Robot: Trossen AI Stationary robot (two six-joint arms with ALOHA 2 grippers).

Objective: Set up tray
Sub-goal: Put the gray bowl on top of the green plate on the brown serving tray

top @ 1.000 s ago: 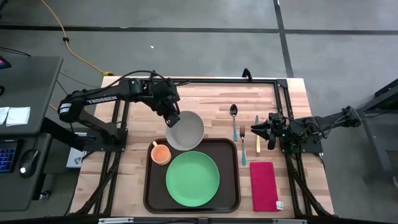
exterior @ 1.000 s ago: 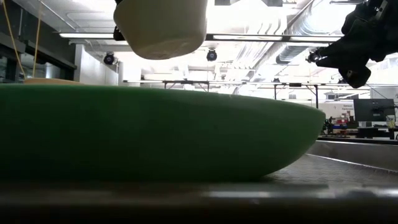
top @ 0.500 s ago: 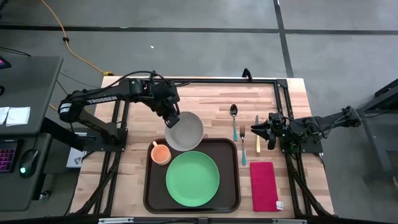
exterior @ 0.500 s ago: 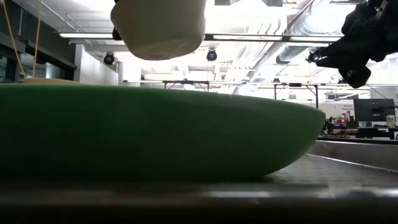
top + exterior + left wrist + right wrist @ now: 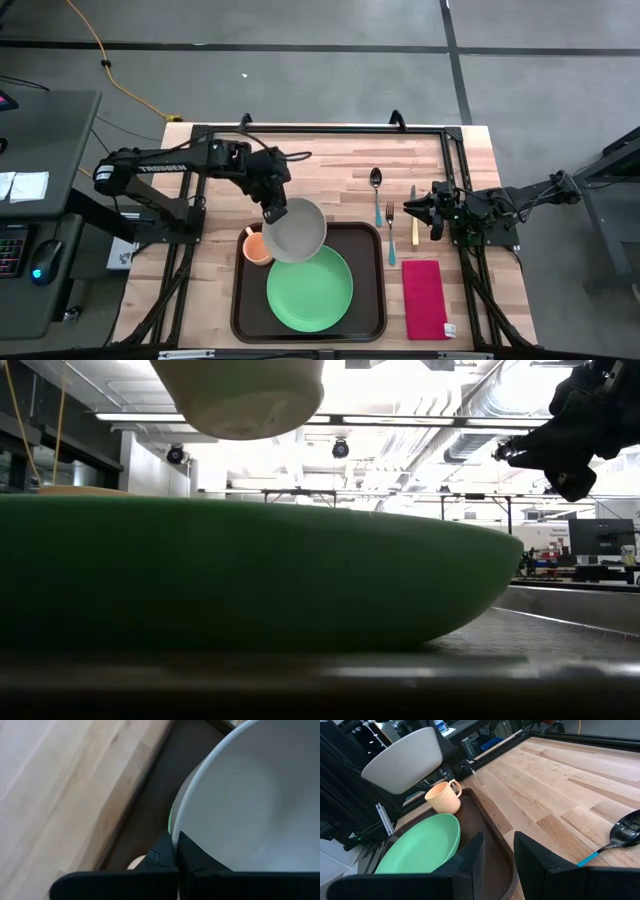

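The robot's left gripper should keep the white bowl high and center it over the plate's middle (image 5: 310,290) before it lowers the bowl, because the bowl hangs over the green plate's far rim (image 5: 318,252).
The dark brown tray (image 5: 370,300) lies near the table's front edge. On it rest a green plate (image 5: 312,290) and an orange cup (image 5: 256,248). My left gripper (image 5: 272,212) is shut on a white bowl (image 5: 297,230), which hangs above the tray's far edge and the plate's far rim. The low view shows the bowl (image 5: 240,395) well above the plate (image 5: 250,570). My right gripper (image 5: 410,208) waits open at the table's right, above the cutlery, with nothing between its fingers (image 5: 472,855). My left gripper pinches the bowl's rim (image 5: 175,837) on the side toward the table's left, one finger (image 5: 195,860) inside the bowl and one (image 5: 152,862) outside. The fingers slant down from the far left. The bowl is lifted clear, mouth up and slightly tilted.
A spoon (image 5: 377,190), a fork (image 5: 390,235) and a knife (image 5: 413,215) lie on the wood right of the tray. A red napkin (image 5: 424,298) lies at the near right. A black frame (image 5: 330,128) runs along the table's far edge.
My left gripper has swung toward the table's near edge, carrying the bowl from above the bare wood beyond the tray to above the tray's far edge and the plate's far rim. The bowl stays lifted clear.
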